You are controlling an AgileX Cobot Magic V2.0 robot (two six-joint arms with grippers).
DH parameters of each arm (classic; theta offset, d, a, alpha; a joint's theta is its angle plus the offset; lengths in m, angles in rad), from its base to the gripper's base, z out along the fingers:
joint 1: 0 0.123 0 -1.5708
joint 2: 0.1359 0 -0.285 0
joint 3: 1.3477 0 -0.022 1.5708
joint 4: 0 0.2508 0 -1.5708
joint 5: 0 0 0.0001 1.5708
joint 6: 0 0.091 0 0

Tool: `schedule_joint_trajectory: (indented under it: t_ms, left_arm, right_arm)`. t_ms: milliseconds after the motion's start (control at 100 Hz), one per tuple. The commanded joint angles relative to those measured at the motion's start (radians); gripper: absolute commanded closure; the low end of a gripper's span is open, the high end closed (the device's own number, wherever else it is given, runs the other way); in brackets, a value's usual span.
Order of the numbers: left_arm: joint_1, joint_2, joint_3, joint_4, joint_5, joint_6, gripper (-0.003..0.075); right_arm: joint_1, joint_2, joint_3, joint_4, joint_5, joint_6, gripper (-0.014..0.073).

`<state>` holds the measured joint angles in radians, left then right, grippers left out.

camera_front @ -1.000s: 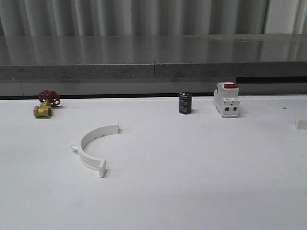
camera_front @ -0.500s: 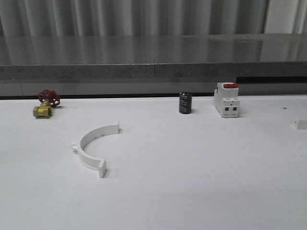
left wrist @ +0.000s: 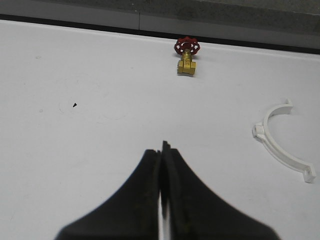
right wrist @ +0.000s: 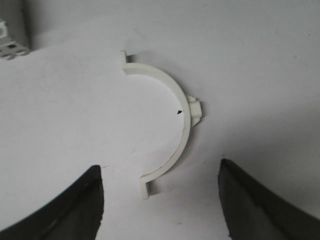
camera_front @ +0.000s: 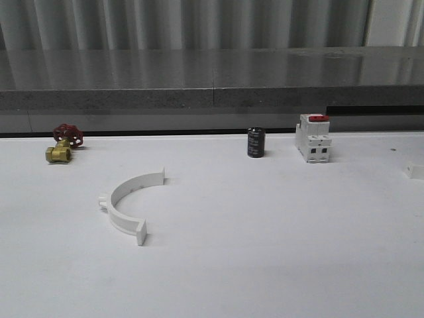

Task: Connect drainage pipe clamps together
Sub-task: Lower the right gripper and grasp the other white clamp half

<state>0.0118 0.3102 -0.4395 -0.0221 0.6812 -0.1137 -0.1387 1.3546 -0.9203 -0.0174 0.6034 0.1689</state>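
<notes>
The robot's right gripper has its open fingers lined up across the half-ring clamp's thin arc (right wrist: 184,134), so it should keep going down to the clamp's middle block (right wrist: 194,110) and close there.
One white half-ring drainage pipe clamp (camera_front: 126,205) lies flat on the white table at the left, its open side facing right; it also appears in the left wrist view (left wrist: 282,142). A second half-ring clamp (right wrist: 170,125) lies flat under my right gripper (right wrist: 159,167), which hovers open above it, the whole clamp still well below the two fingers. My left gripper (left wrist: 162,150) is shut on nothing, over bare table well to the left of the first clamp. At the front view's right edge shows a small white piece (camera_front: 415,172) of the second clamp, cut off by the frame.
A brass valve with a red handwheel (camera_front: 63,147) stands at the back left. A black cylinder (camera_front: 256,142) and a white breaker with a red top (camera_front: 313,138) stand at the back centre-right. A grey ledge (camera_front: 212,99) bounds the table's far side.
</notes>
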Motion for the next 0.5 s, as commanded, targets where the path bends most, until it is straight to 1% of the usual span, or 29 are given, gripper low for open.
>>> schedule_joint_trajectory:
  t_ms: [0,110,260,490]
  left_arm:
    - [-0.001,0.007,-0.026,-0.006,-0.072,0.000,0.0741]
    - [-0.001,0.007,-0.026,-0.006,-0.072,0.000,0.0741]
    - [-0.001,0.007,-0.026,-0.006,-0.072,0.000,0.0741]
    - [-0.001,0.007,-0.026,-0.006,-0.072,0.000,0.0741]
  right_arm:
    - [-0.028,0.062,-0.083,0.002,-0.026,-0.053,0.0097]
    - [-0.043,0.180,-0.137,0.002,-0.023,-0.121,0.0097]
    - [-0.066,0.324,-0.209,0.002,-0.024,-0.156,0.0097]
    - [-0.069,0.458,-0.269,0.002,-0.028,-0.200,0.0097]
